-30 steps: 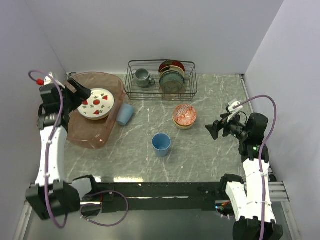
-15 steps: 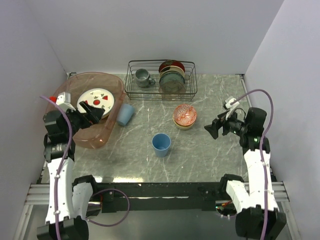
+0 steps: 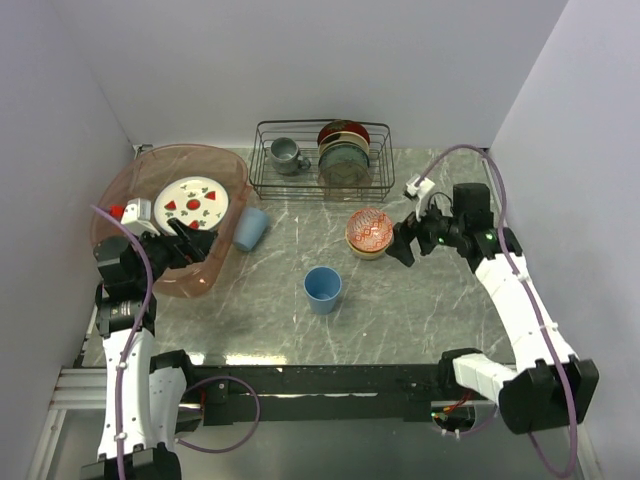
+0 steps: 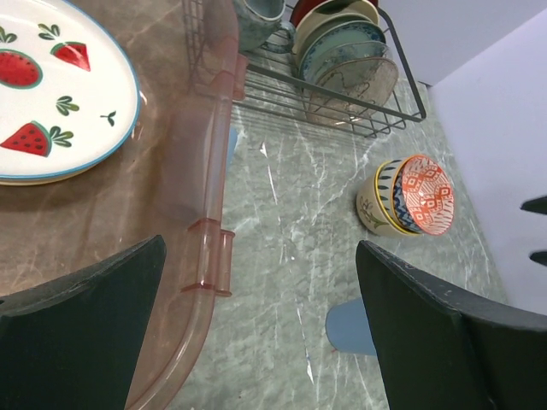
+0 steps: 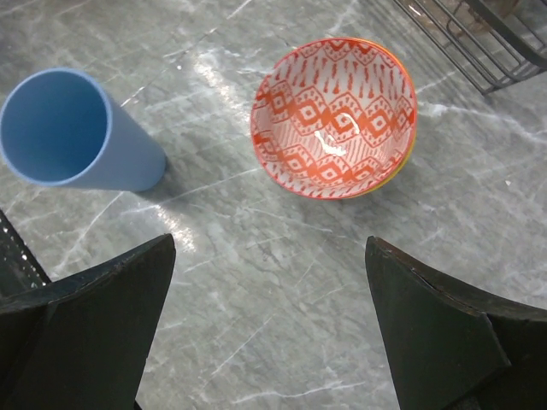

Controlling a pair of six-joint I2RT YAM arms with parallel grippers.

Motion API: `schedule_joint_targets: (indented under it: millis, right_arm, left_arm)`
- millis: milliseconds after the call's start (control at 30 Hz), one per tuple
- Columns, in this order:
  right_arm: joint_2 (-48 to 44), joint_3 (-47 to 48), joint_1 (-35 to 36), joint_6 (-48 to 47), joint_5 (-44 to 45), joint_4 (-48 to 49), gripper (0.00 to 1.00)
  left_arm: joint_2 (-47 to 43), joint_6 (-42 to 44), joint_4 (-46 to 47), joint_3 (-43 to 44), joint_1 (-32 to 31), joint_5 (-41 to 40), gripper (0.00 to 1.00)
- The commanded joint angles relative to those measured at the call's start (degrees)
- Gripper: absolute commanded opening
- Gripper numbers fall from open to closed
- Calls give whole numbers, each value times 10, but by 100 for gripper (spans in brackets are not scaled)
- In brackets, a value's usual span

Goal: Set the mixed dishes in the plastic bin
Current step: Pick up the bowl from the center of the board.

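Orange and yellow edges (image 5: pixel 399 170) show beneath the red-patterned bowl (image 3: pixel 370 229). I should expect stacked bowls to stay behind when I pick it up.
The pinkish translucent plastic bin (image 3: pixel 140 180) stands at the left and holds the white strawberry plate (image 3: pixel 191 200), which also shows in the left wrist view (image 4: pixel 51 94). A red-patterned bowl (image 3: pixel 369 230) sits nested in a cream bowl mid-table (image 5: pixel 333 117). One light-blue cup (image 3: pixel 322 288) stands upright in front; another (image 3: pixel 250 228) lies against the bin. My left gripper (image 3: pixel 192 244) is open and empty over the bin's near right rim (image 4: pixel 205 256). My right gripper (image 3: pixel 403 245) is open and empty just right of the bowls.
A black wire rack (image 3: pixel 322 160) at the back holds a grey mug (image 3: pixel 286 154) and upright dark plates (image 3: pixel 343 155). White walls close in the left, back and right sides. Grey marble table (image 3: pixel 420 310).
My left gripper has pulled back from the strawberry plate, which now lies in the bin. My right arm has swung left toward the stacked bowls.
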Motion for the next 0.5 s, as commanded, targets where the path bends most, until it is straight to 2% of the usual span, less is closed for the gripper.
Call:
schedule_joint_targets:
  millis: [0, 467]
  right_arm:
    - [38, 53, 15, 17, 68, -14, 100]
    - [125, 71, 21, 54, 141, 13, 98]
  left_arm:
    - [-13, 12, 28, -2, -4, 21, 99]
    - [-14, 14, 24, 0, -11, 11, 99]
